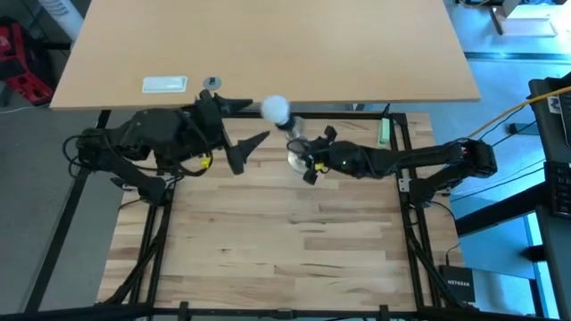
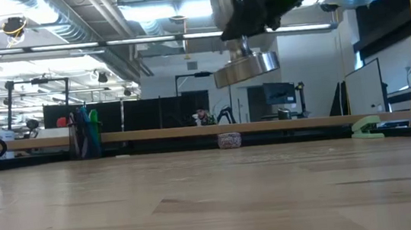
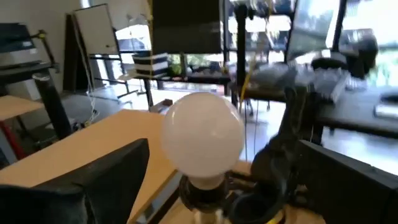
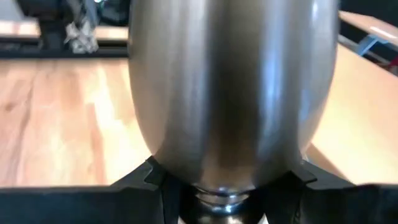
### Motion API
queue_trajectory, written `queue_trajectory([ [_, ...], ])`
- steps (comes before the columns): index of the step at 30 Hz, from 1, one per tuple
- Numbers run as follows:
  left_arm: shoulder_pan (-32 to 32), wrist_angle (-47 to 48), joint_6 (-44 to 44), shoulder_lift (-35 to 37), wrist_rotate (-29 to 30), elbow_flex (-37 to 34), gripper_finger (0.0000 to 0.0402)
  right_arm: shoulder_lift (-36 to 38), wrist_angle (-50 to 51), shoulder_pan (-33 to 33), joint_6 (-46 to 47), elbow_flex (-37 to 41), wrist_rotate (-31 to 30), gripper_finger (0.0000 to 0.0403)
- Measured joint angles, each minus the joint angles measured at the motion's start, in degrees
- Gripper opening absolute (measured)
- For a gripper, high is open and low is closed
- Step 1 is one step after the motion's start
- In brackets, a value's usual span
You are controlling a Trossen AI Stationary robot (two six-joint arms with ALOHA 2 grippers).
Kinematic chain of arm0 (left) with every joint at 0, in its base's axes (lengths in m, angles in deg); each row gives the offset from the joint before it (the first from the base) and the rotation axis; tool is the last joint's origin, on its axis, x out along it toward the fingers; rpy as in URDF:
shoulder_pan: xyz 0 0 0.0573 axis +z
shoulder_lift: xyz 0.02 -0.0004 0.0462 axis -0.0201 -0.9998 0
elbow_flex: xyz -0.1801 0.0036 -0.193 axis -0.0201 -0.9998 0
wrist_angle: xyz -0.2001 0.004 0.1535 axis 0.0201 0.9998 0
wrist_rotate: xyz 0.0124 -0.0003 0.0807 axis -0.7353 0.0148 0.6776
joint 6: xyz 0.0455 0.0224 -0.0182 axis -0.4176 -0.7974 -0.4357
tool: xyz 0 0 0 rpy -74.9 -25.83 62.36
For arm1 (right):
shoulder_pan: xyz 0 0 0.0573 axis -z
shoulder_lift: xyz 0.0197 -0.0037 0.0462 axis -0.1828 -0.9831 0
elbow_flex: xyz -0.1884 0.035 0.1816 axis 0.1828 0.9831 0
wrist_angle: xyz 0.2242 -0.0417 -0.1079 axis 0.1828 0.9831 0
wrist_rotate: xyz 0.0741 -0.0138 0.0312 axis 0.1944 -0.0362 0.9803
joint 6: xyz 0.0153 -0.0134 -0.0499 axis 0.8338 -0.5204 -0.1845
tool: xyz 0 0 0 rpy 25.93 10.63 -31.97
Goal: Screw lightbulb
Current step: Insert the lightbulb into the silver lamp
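Note:
My gripper will turn the lightbulb point(image 3: 203, 135), and the lightbulb should stay in place, because it holds in the dark socket point(image 3: 203, 194) even with the stand tilted.
The white frosted lightbulb point(image 1: 275, 109) sits by its base in the dark socket point(image 3: 199, 194) atop the silvery stand point(image 1: 297, 147). My right gripper point(image 1: 310, 160) is shut on the stand and holds it in the air over the table's far middle. The stand's round base point(image 2: 246, 66) shows high in the low view. My left gripper point(image 1: 259, 120) is open. Its fingers point(image 3: 99, 180) point toward the bulb point(image 3: 202, 137) without touching it. My right gripper pinches the stand's thin stem point(image 4: 217, 199) between its two fingers, right next to the round base point(image 4: 230, 87). The fingers lie across the stem. The stand is lifted clear of the table and tilted, its bulb end toward the far left.
A small purplish-grey round object point(image 2: 229, 140) and a flat white object point(image 1: 165, 85) lie on the lighter tabletop beyond the far edge. A green object point(image 1: 384, 134) lies at the far right. The wooden table point(image 1: 285, 241) stretches toward the near side.

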Motion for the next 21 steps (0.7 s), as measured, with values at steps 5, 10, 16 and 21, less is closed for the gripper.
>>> queue_trajectory([
  [5,0.1,-4.3,-0.5,-4.2,8.8,-0.1,0.039,0.2,-0.9,3.3,0.2,-0.1,0.2,0.0159],
  [10,1.0,-15.6,-6.7,-8.3,15.7,-0.1,0.039,0.1,-0.7,4.4,0.5,-0.1,1.1,0.0159],
  [16,3.3,-29.4,-17.0,-12.5,19.7,-0.2,0.039,0.1,-0.4,4.2,0.2,-0.1,2.2,0.0159],
  [21,5.2,-33.2,-17.3,-11.9,18.4,0.1,0.0382,0.1,-0.5,4.2,0.2,-0.1,2.3,0.0159],
])
